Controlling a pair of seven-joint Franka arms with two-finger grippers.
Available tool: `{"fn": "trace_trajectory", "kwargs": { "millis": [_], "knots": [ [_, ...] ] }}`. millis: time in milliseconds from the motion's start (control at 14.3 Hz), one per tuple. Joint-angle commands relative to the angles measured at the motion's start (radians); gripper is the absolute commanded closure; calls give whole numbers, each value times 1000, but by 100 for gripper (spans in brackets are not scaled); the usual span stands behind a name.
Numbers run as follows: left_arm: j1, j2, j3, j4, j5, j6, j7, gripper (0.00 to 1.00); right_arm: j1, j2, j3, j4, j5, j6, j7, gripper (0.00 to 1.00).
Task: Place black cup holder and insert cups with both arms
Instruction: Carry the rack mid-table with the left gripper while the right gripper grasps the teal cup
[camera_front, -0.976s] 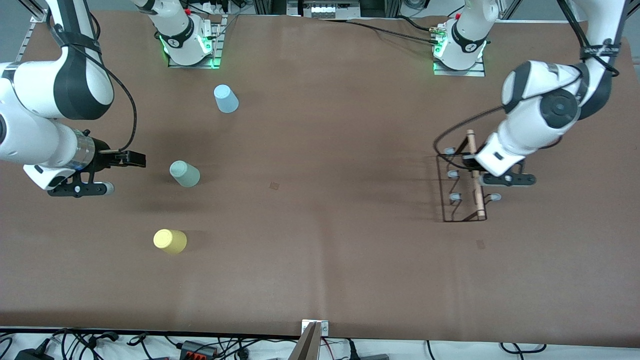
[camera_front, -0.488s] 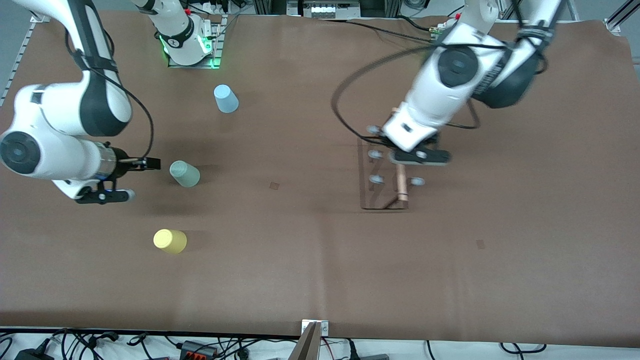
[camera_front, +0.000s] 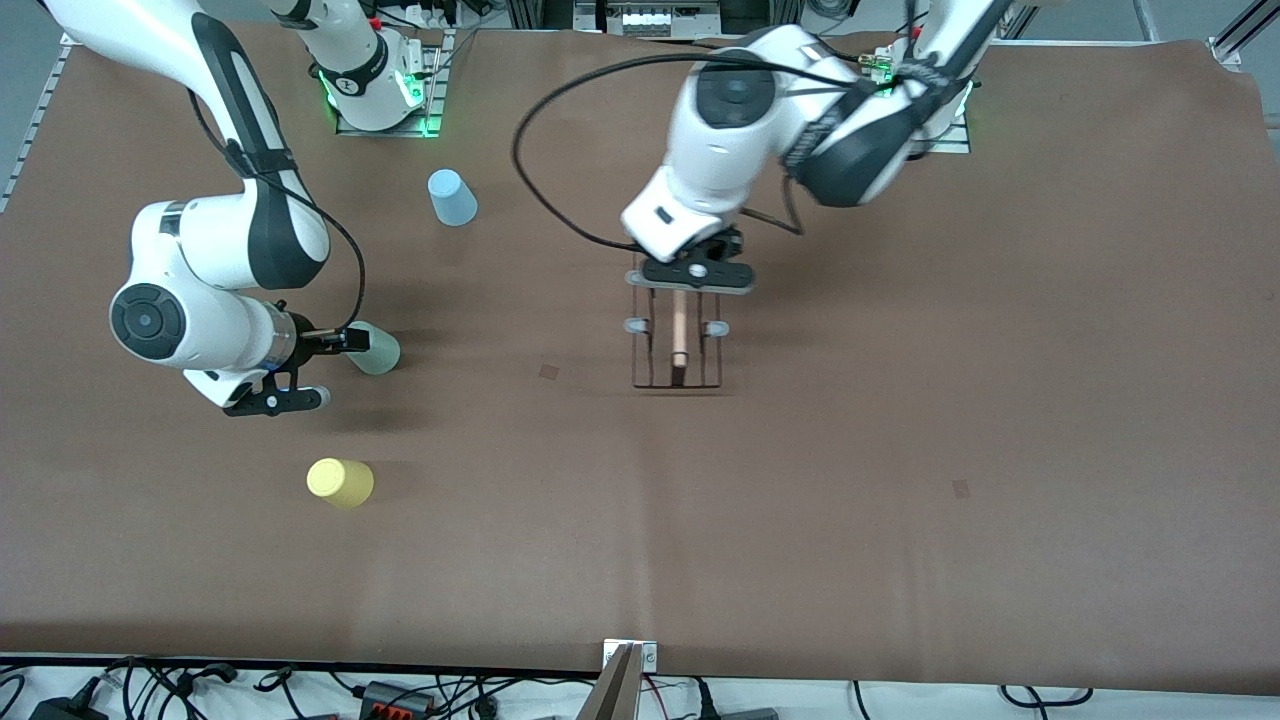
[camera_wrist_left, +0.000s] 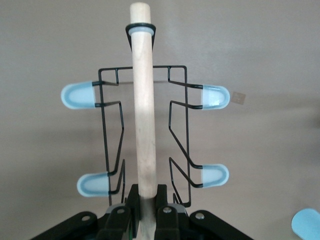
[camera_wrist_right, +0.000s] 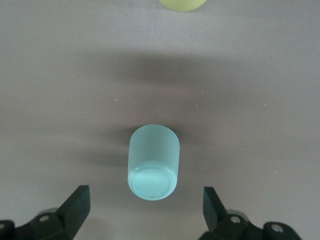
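Blue-tipped pegs (camera_front: 716, 328) stand out from the black cup holder. The base-up mint green cup (camera_front: 380, 352) will slide over one of them when I lower the cup.
My left gripper (camera_front: 688, 276) (camera_wrist_left: 146, 199) is shut on the light wooden handle (camera_wrist_left: 142, 100) of the black cup holder (camera_front: 678, 350) and holds it over the middle of the table. Four blue-tipped pegs (camera_wrist_left: 77, 95) show in the left wrist view. My right gripper (camera_front: 332, 368) (camera_wrist_right: 145, 196) is open and low over the table. The mint green cup (camera_front: 374, 349) (camera_wrist_right: 153, 161) stands base up just ahead of its fingertips (camera_wrist_right: 79, 197) and touches neither. The yellow cup (camera_front: 340, 481) (camera_wrist_right: 182, 4) stands nearer to the front camera. The light blue cup (camera_front: 452, 197) (camera_wrist_left: 306, 224) stands near the right arm's base.
The brown table cover (camera_front: 900, 450) has small marks (camera_front: 548, 371) (camera_front: 961, 488). The arm bases (camera_front: 380, 90) (camera_front: 920, 100) stand along the table's top edge. Cables and a metal bracket (camera_front: 630, 655) lie along the edge nearest the front camera.
My left arm has carried the cup holder from the left arm's end of the table to the middle. My right gripper has moved up to the mint green cup.
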Motion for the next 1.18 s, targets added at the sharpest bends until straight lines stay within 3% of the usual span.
{"fn": "trace_trajectory", "kwargs": {
  "millis": [0,209,767,836,1045,1115],
  "knots": [
    [-54,128,10,161,62,-31,-59,99,2,-24,-2,-83,25,64,16,0],
    [-92,216,13,241,109,-29,-72,99,-9,-15,-2,-97,51,67,18,0],
    [-130,271,22,243,135,35,-118,96,-14,37,-4,-117,76,103,19,0],
    [-137,280,24,238,177,37,-121,88,-14,41,-4,-117,76,104,19,0],
    [-147,297,22,240,209,35,-139,43,-14,59,-4,-115,76,113,19,0],
    [-144,290,22,241,209,31,-139,18,-14,64,-4,-115,77,113,21,0]
  ]
}}
